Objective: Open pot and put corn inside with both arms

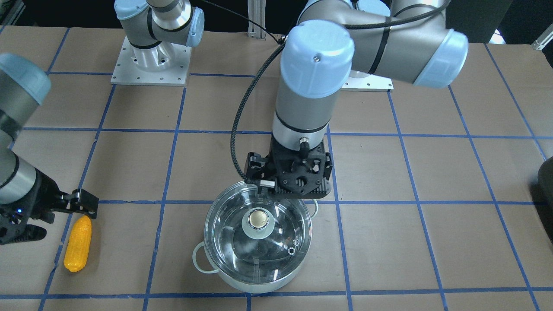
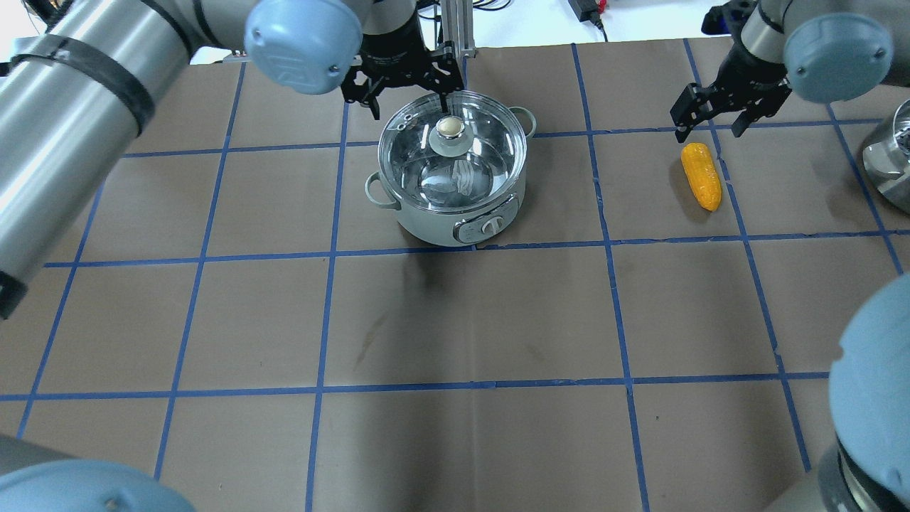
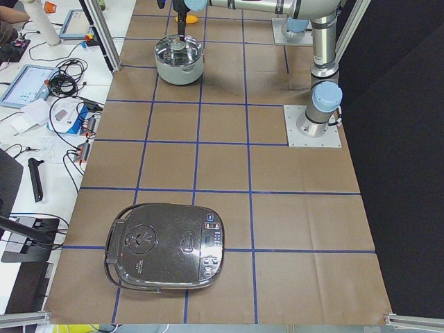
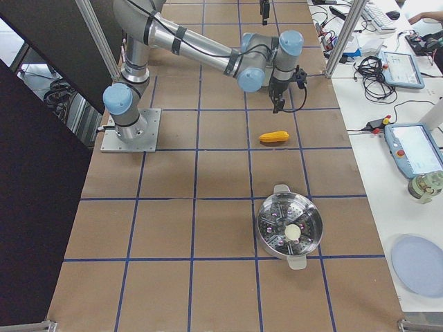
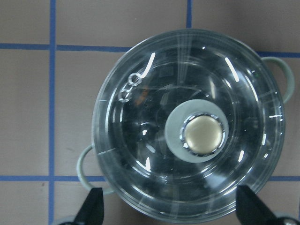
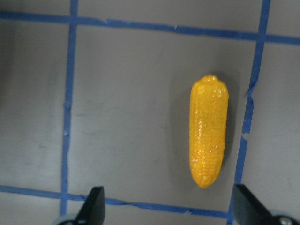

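Note:
The pot's opening [image 1: 258, 233] is wider than the length of the yellow corn [image 1: 78, 243], so I expect the corn to lie flat inside when the robot lowers it in.
The pot [image 1: 259, 283] stands on the table with its glass lid [image 1: 285, 229] on it, the knob [image 5: 202, 133] at the centre. It also shows in the overhead view [image 2: 455, 213]. My left gripper [image 5: 171, 211] is open and empty, hovering above the lid, offset toward the pot's robot side [image 1: 293, 190]. The yellow corn [image 6: 208, 136] [image 2: 701, 176] lies flat on the table, apart from the pot. My right gripper [image 6: 171, 211] is open and empty, above the table just beside the corn's end [image 2: 711, 121], not touching it.
A black rice cooker [image 3: 166, 246] sits at the table's end on my left. A steel steamer pot [image 4: 287, 225] sits at the end on my right. Blue tape lines grid the brown table [image 2: 462, 320]. Both arm bases [image 1: 151, 65] stand at the robot side.

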`<state>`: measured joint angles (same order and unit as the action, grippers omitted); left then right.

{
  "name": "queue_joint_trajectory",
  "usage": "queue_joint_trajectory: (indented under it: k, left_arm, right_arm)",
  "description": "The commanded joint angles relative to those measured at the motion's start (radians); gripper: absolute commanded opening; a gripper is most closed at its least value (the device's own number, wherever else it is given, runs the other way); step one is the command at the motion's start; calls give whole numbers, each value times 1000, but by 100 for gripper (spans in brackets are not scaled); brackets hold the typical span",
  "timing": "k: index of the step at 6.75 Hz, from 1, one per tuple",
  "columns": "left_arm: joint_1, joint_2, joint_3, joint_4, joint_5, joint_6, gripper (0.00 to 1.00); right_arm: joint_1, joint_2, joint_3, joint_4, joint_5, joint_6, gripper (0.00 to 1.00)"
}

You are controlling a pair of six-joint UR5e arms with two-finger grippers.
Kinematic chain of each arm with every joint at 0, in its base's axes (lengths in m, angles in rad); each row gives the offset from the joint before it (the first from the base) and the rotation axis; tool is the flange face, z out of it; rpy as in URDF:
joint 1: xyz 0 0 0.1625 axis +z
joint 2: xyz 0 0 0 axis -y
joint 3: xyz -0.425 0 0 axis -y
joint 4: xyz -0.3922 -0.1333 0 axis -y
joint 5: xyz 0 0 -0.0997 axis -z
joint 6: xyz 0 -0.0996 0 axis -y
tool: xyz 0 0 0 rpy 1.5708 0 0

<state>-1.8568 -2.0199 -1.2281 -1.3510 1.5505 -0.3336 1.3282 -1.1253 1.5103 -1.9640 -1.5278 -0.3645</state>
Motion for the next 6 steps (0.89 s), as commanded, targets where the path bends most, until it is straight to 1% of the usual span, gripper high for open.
queue_joint_trajectory:
  k: [1, 2, 3, 4, 5, 6]
  left_arm:
    - [-35, -74, 10, 68, -7, -39, 100]
    - [-33, -95, 10, 113, -6, -36, 100]
    - [-33, -120, 12, 157, -7, -38, 100]
    - [-33, -131, 10, 164, -7, -36, 100]
    - [-33, -129, 10, 162, -3, -35, 100]
    - [-33, -128, 10, 162, 2, -33, 94]
  right_arm:
    - [-43, 131, 60, -256, -9, -82, 94]
    - [-50, 146, 71, -262, -9, -82, 92]
    - [-50, 145, 109, -262, -15, -82, 92]
    - [-50, 145, 114, -263, -18, -80, 62]
    - [-50, 144, 113, -263, -18, -79, 28]
    - [-50, 144, 111, -262, -18, -79, 8]
